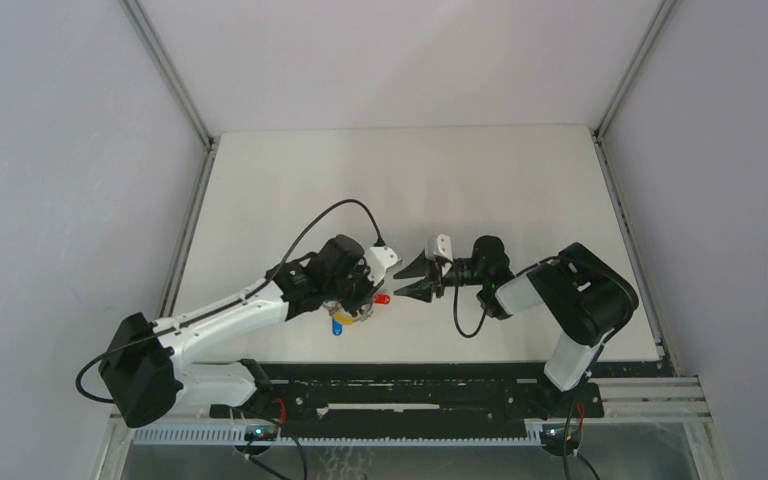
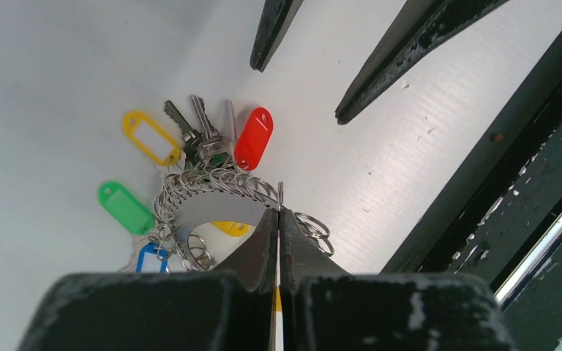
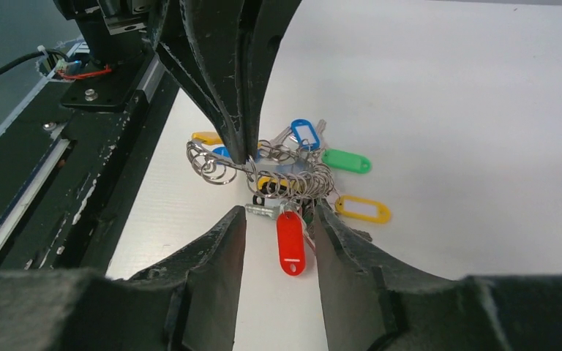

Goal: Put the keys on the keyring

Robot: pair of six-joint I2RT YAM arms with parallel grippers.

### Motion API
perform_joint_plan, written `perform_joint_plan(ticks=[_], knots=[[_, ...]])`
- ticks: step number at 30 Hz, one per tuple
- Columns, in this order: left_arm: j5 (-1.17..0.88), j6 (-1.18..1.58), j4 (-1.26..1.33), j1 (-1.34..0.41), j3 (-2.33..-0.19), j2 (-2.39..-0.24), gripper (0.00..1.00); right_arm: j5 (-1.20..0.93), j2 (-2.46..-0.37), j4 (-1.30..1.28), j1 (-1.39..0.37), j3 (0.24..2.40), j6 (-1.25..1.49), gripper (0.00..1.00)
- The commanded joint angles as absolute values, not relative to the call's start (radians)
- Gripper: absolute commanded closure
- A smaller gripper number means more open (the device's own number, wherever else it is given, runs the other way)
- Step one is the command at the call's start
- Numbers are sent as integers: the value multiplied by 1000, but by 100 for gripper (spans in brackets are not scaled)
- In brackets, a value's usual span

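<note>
The robot's left gripper is holding the thin wire with its wrist over the bunch [image 1: 345, 317], so the right gripper should take hold of the keyring's wire [image 3: 252, 177] before the left gripper moves away.
The keyring [image 2: 212, 181], a grey coil of metal rings, lies on the white table with green [image 2: 124, 207], blue [image 2: 150, 257], yellow [image 2: 151, 137] and red [image 2: 254, 138] heads and silver blades [image 2: 205, 131] fanned round it. My left gripper [image 2: 279, 213] is shut on a thin wire of the keyring. My right gripper [image 3: 278, 216] is open, its fingers just short of the red-headed key [image 3: 290, 243], not touching it. The yellow-headed key [image 3: 363, 209] lies left of it. From above, the two grippers [image 1: 365, 305] [image 1: 407, 278] are apart, with only the left one over the bunch [image 1: 350, 316].
The black base rail [image 3: 58, 146] runs along the table's near edge, close beside the bunch, and shows in the left wrist view [image 2: 483, 219]. White walls and metal frame posts [image 1: 175, 80] bound the table.
</note>
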State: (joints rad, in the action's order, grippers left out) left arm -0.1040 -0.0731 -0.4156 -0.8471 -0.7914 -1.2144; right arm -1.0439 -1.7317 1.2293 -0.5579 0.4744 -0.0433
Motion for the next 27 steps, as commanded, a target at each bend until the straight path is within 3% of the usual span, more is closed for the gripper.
perform_joint_plan(ticks=[1,8,27], knots=[[-91,-120,-487,-854,-871,-1184,100,-1041,-1701,1280,-549,479,23,60],[-95,-142,-528,-854,-888,-1178,100,-1050,-1785,1444,-562,490,100,60],[-156,-167,-532,-854,-915,-1212,100,-1038,-1888,1466,-674,560,22,66]])
